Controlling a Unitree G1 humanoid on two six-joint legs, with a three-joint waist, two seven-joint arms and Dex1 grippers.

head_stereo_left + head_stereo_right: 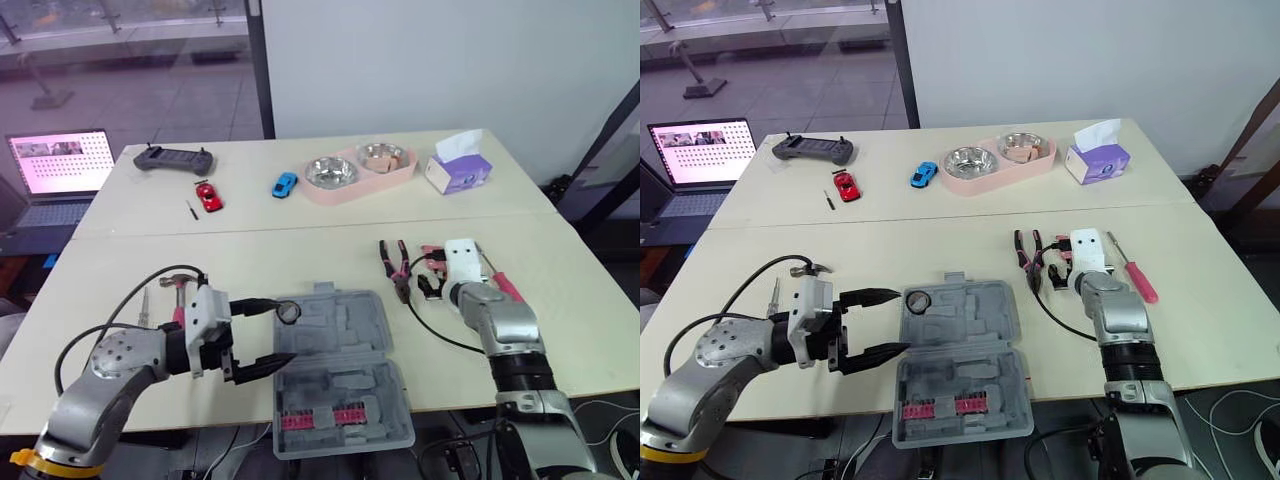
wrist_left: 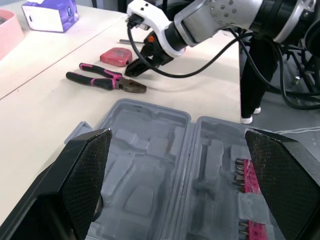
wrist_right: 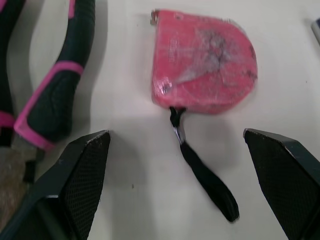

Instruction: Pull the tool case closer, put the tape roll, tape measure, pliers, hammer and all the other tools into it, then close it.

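I expect the black strap (image 3: pixel 209 183) to hang down and come along when I carry the tape measure, because the strap is attached at the pink tape measure's corner (image 3: pixel 176 111).
The grey tool case (image 1: pixel 345 345) lies open near the front edge, pink bit holders (image 1: pixel 320 418) in its near half. My left gripper (image 1: pixel 282 330) is open at the case's left side, its fingers (image 2: pixel 90 170) spanning the moulded tray (image 2: pixel 165 170). A small dark tape roll (image 1: pixel 289 313) rests at the case's far left corner. The hammer (image 1: pixel 177 283) lies behind that gripper. Black-and-pink pliers (image 1: pixel 396 266) lie right of the case. My right gripper (image 1: pixel 428 270) is open just over the pink tape measure (image 3: pixel 202 62), whose black strap trails between the fingers.
A pink-handled screwdriver (image 1: pixel 502 283) lies right of my right wrist; a thin tool (image 1: pixel 146 305) lies left of the hammer. At the back are a pink tray with two metal bowls (image 1: pixel 400 178), a tissue box (image 1: pixel 458 168), two toy cars (image 1: pixel 209 195), a controller (image 1: pixel 174 158) and a laptop (image 1: pixel 58 170).
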